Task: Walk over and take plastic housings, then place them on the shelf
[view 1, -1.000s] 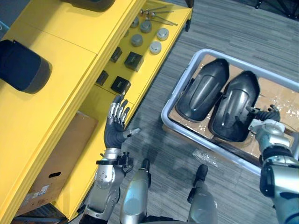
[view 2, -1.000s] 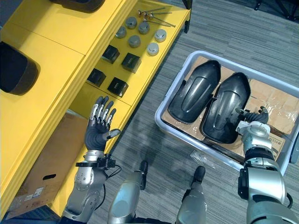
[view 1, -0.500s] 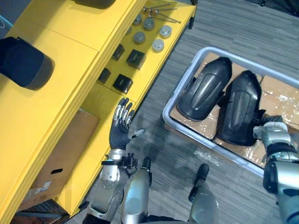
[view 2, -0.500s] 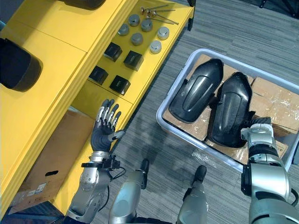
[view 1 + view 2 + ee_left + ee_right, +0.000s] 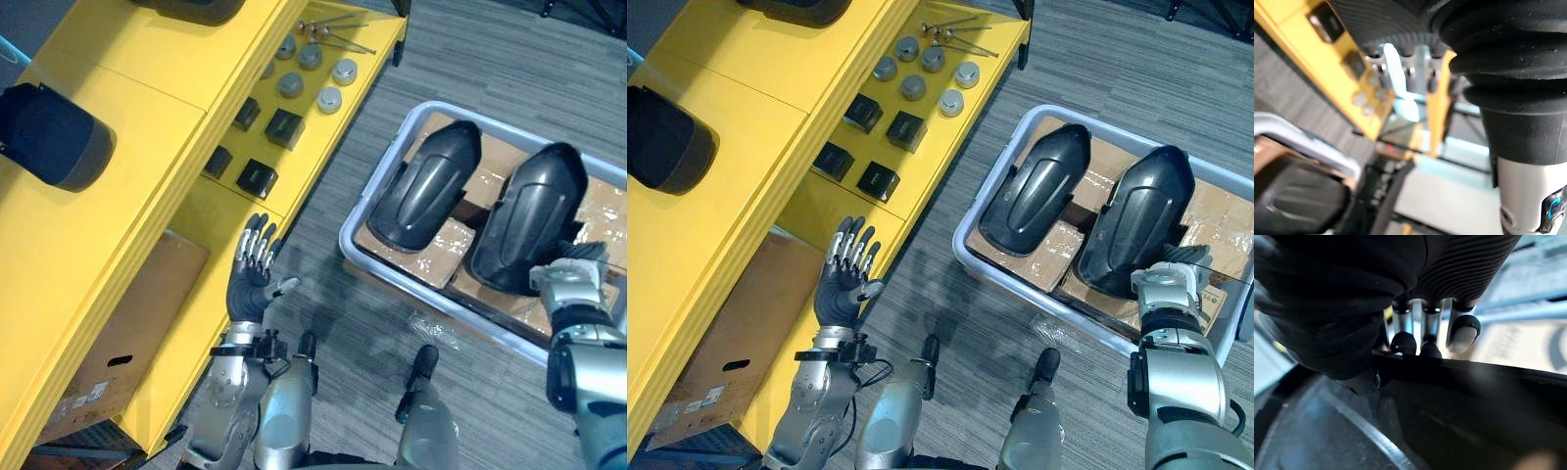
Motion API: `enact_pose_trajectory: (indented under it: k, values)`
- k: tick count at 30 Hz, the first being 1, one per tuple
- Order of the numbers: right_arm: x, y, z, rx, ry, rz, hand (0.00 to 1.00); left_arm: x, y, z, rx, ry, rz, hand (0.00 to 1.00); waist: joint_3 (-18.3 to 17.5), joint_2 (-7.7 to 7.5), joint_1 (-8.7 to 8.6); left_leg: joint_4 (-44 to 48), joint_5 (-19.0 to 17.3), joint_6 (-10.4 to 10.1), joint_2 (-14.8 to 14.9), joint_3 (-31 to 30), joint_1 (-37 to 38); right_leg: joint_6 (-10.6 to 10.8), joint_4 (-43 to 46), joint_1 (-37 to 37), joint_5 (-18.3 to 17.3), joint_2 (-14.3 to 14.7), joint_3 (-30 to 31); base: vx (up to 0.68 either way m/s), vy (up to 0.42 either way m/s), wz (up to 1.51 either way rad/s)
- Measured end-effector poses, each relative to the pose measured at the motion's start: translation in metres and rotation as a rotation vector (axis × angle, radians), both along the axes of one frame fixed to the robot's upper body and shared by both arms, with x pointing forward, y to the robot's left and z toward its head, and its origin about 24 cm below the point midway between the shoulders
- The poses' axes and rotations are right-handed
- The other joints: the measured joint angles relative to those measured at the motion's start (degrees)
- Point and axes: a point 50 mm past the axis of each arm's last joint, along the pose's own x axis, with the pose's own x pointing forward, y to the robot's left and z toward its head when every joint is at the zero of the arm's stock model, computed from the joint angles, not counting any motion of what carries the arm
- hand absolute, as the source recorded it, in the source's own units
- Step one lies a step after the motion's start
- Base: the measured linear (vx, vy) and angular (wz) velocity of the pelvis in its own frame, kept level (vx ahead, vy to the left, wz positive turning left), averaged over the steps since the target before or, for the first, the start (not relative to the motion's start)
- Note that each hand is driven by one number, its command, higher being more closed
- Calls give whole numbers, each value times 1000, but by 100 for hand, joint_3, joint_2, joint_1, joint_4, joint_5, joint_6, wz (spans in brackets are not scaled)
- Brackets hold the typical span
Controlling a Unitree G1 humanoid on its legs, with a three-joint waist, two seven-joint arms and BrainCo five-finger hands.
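The raised housing (image 5: 521, 235) has its domed back (image 5: 549, 184) facing up like a shell. It should show an empty, open hollow when I flip it over onto the shelf.
Two dark plastic housings lie in a grey crate (image 5: 345, 238) on the floor at the right. The left housing (image 5: 426, 186) rests flat on cardboard. The right housing (image 5: 534, 220) is swung away from it and raised at its near end. My right hand (image 5: 568, 284) is shut on that near edge; in the right wrist view its fingers (image 5: 1403, 342) curl over the housing's rim (image 5: 1459, 377). My left hand (image 5: 250, 284) hangs open, fingers straight, beside the yellow shelf (image 5: 147, 176), touching nothing.
Another dark housing (image 5: 54, 137) sits on the shelf's top level. Black blocks (image 5: 257, 176) and metal discs (image 5: 328, 98) lie on a lower level. A cardboard box (image 5: 127, 333) stands under the shelf. A clear plastic bag (image 5: 431, 328) lies on the carpet by the crate.
My right hand's fingers have curled shut on the right housing's near edge, and that housing has swung right, away from the left one. The left hand has barely moved.
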Motion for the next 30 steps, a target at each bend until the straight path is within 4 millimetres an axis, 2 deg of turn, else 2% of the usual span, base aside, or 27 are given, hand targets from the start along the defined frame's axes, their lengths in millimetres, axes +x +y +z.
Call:
enact_pose_trajectory:
  k: [5, 9, 12, 16, 17, 20, 24, 28, 30]
  values:
    - [-1, 10, 7, -113, -76, 49, 100, -4, 6, 6, 23, -32, -4, 0, 30, -169, -28, -332, 119, -35, 14, 32, 282, 0, -113, 171, 0, 17, -7, 39, -7, -1]
    - [-2, 22, 4, -159, -90, 102, 100, -5, 8, 9, 47, -59, -24, 0, -39, -301, -54, -541, 167, -52, 30, 77, 507, -6, -220, 328, 6, 35, -1, 51, 1, -4]
    - [-3, 39, -3, -181, -111, 149, 100, -2, 6, 10, 74, -60, -61, 0, -315, -492, -142, -685, 183, -58, 34, 131, 591, -4, -303, 369, 8, 39, 8, 69, 10, -4]
    - [-4, 52, -3, -226, -147, 191, 100, 17, -6, -4, 156, 20, -153, 0, -656, -686, -250, -851, 184, -59, 51, 247, 836, -6, -323, 473, 9, 40, 48, 55, 19, -13]
    - [-2, 62, 0, -254, -168, 238, 100, 27, -11, -14, 206, 84, -190, 0, -836, -775, -277, -900, 183, -60, 66, 376, 925, -7, -339, 468, 10, 46, 162, 30, 16, -30]
    - [3, 81, 11, -305, -236, 316, 100, 47, -19, -28, 270, 184, -233, 0, -1039, -879, -414, -955, 179, -64, 104, 500, 1034, -28, -362, 468, 25, 79, 295, 10, 7, -27]
    - [5, 96, 21, -336, -301, 378, 100, 67, -28, -37, 315, 273, -290, 0, -1094, -924, -483, -1030, 187, -91, 178, 675, 1224, -60, -386, 505, 51, 151, 445, -33, -13, -26]
    - [7, 117, 31, -376, -381, 450, 100, 78, -39, -48, 246, 379, -345, 0, -1212, -934, -627, -1166, 215, -136, 231, 792, 1372, -119, -480, 539, 26, 220, 526, -21, -19, -18]
    - [6, 130, 43, -389, -471, 493, 100, 81, -47, -48, 207, 405, -378, 0, -1236, -943, -650, -1252, 233, -167, 286, 907, 1483, -108, -491, 537, 72, 271, 616, 10, -8, -19]
